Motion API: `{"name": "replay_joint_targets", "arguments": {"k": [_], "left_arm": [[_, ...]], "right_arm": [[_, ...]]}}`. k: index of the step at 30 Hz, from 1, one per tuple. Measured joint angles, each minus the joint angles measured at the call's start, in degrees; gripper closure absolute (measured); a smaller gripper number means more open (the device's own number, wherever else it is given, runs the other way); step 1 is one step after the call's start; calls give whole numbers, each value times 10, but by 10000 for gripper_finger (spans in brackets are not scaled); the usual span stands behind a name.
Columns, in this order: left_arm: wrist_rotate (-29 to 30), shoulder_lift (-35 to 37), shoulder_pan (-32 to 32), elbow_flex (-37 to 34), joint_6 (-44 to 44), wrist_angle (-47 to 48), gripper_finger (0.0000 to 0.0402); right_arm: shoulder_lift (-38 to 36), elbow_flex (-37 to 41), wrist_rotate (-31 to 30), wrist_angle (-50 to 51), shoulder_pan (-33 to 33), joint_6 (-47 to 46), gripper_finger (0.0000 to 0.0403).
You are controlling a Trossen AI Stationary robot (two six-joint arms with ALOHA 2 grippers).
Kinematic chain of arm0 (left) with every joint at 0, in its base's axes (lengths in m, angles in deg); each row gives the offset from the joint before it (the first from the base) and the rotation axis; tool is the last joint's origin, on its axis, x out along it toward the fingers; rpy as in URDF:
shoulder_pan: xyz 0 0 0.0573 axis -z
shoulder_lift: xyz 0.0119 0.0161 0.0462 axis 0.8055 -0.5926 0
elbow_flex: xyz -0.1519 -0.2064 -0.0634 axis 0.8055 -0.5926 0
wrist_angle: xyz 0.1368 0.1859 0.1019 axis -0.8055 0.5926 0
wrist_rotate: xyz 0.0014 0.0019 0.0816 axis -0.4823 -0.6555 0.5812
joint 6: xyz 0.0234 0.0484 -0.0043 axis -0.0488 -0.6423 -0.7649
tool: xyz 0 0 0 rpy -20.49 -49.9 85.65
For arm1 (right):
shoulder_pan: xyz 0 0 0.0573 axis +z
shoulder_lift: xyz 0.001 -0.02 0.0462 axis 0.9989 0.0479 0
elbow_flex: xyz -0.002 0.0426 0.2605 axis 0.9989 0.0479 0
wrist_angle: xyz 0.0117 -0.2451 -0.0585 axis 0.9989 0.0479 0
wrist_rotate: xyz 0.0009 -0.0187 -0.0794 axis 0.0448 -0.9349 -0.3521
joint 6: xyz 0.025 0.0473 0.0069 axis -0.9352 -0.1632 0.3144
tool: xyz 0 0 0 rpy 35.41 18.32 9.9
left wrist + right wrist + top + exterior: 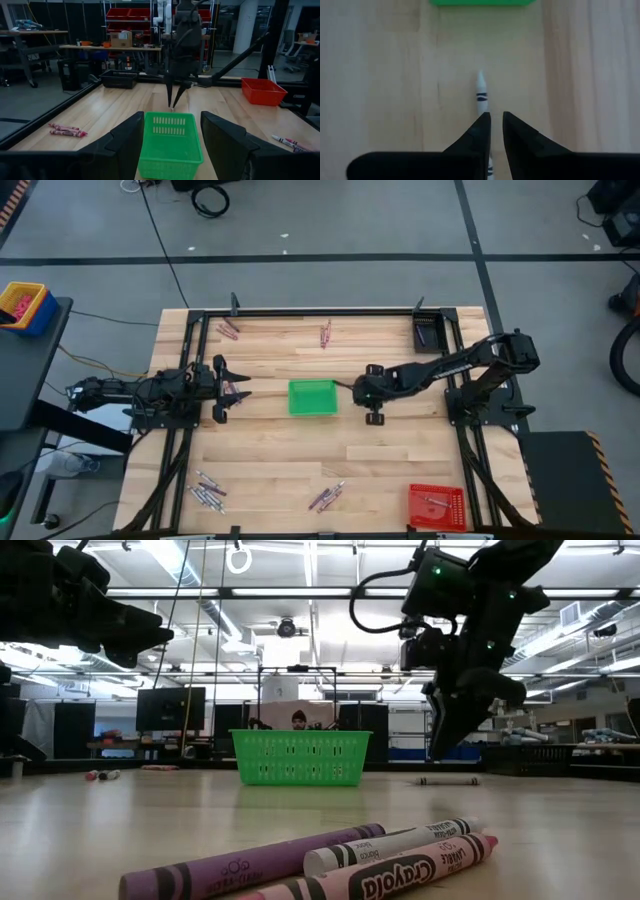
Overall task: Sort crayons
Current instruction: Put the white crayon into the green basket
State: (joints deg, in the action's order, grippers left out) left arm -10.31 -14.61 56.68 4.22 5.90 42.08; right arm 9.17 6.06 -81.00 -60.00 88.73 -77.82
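The white crayon (483, 106) is under one finger of my right gripper, so next I open wider and straddle the crayon's body (449, 781) before I carry it to the green tray.
The crayons lie on the table in small groups: far left (229, 330), far middle (325, 333), near left (208, 492) and near middle (326, 497), the last close up in the low view (330, 860). A few lie by my left gripper (237, 391). One white crayon (481, 95) lies on the table right of the green tray (312, 397), partly hidden under one finger of my right gripper (496, 120). That gripper points down above it, clear of the table (440, 745), its fingers a narrow gap apart. My left gripper (172, 145) is part open and empty, left of the green tray.
A red tray (437, 505) stands at the near right corner and a dark tray (430, 332) at the far right. A black frame runs along the table's edges (320, 311). Bare wood lies between the green tray and the near crayon groups.
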Motion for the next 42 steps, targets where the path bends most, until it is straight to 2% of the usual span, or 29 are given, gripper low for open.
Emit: {"name": "replay_joint_targets", "arguments": {"k": [6, 8, 11, 14, 18, 21, 29, 36, 42], "left_arm": [[0, 0, 0, 0, 0, 0, 193], [0, 0, 0, 0, 0, 0, 193], [0, 0, 0, 0, 0, 0, 193], [0, 0, 0, 0, 0, 0, 193], [0, 0, 0, 0, 0, 0, 193], [0, 0, 0, 0, 0, 0, 193], [0, 0, 0, 0, 0, 0, 193], [0, 0, 0, 0, 0, 0, 193], [0, 0, 0, 0, 0, 0, 193]], "right_arm": [[0, 0, 28, -31, 15, -4, 321], [0, 13, 4, -78, 20, -13, 302], [0, 63, -22, -184, 12, -24, 275], [0, 132, 4, -324, -1, -20, 258], [0, 219, 15, -492, -5, -14, 255], [-1, 266, 16, -570, -2, -12, 256], [-1, 348, 4, -657, -8, -14, 261], [7, 354, 26, -663, -9, 1, 282], [52, 353, 33, -714, -15, 16, 301]]}}
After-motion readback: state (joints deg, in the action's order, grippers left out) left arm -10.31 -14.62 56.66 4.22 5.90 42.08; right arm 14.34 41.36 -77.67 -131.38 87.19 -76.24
